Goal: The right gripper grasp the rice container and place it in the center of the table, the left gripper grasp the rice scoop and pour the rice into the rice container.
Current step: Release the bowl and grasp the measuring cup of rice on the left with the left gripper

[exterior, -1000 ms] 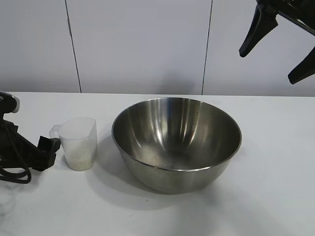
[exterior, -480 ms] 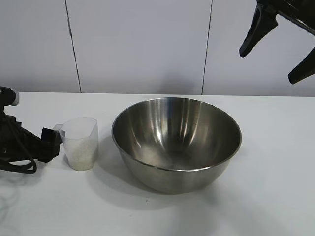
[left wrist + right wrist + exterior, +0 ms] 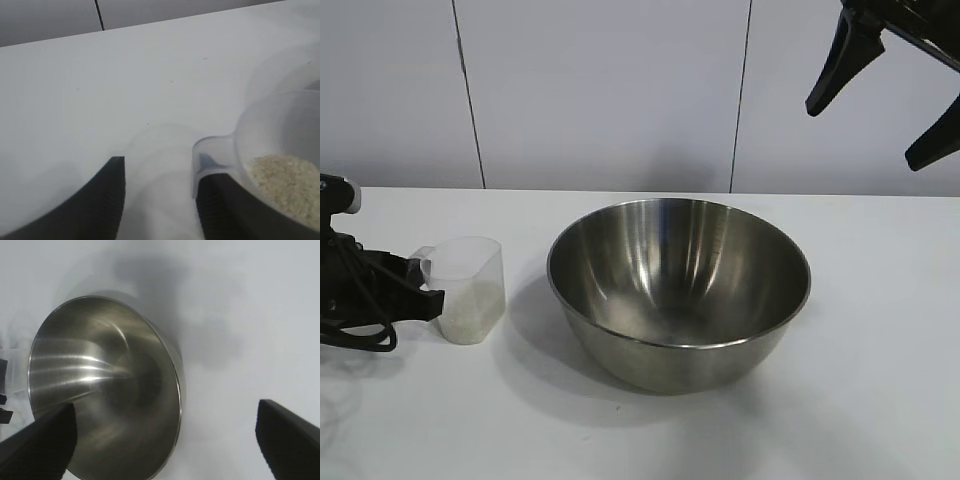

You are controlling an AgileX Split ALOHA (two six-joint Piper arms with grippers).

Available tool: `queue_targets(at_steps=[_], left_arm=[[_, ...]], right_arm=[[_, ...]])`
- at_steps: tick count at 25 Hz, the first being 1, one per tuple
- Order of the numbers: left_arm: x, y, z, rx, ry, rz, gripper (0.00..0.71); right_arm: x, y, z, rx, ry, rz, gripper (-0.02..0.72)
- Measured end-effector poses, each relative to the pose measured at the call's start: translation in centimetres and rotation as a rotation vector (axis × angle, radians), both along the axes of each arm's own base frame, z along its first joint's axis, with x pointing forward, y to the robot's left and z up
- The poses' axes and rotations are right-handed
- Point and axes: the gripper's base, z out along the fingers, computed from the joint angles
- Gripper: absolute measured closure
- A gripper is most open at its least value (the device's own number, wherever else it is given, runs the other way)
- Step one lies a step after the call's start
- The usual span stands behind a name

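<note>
The rice container [image 3: 678, 295] is much wider than the rice scoop, so I expect the loose rice [image 3: 472, 316] to spread out in a shallow layer over the container's bottom when the robot pours it.
The rice container [image 3: 678, 290], a wide steel bowl, stands on the white table [image 3: 860, 400] near its middle and looks empty; it also shows in the right wrist view [image 3: 100, 390]. The rice scoop [image 3: 468, 290], a clear cup part filled with rice [image 3: 285, 185], stands just left of the bowl. My left gripper [image 3: 420, 292] lies low at the scoop's left side, closing. In the left wrist view [image 3: 159, 175] the scoop's tab handle [image 3: 212, 157] sits between the two fingers, against the right one. My right gripper [image 3: 865, 132] hangs open and empty, high above the table's right rear.
The left arm's black cables [image 3: 355, 335] loop on the table at the far left. A pale panelled wall [image 3: 620, 90] stands behind the table. Bare tabletop lies in front of the bowl and to its right.
The left gripper has lifted slightly and come up to the scoop's handle. The scoop has turned and shifted a little left. The bowl and the right gripper have not moved.
</note>
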Motion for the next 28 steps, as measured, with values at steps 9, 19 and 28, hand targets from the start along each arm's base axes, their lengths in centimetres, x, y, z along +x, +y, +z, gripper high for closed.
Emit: queue_targets(at_steps=[9,19,28], left_arm=[[0.0,0.0,0.0,0.0,0.0,-0.001,0.478],[0.0,-0.2,0.0,0.001,0.0,-0.021,0.696],[0.5,-1.2,0.4,-0.001,-0.027,-0.119,0.697]], right_arm=[[0.0,0.0,0.0,0.0,0.0,0.0,0.03],[0.0,0.0,0.0,-0.001,0.0,0.0,0.041],[0.0,0.0,0.0,-0.001,0.0,0.0,0.042]])
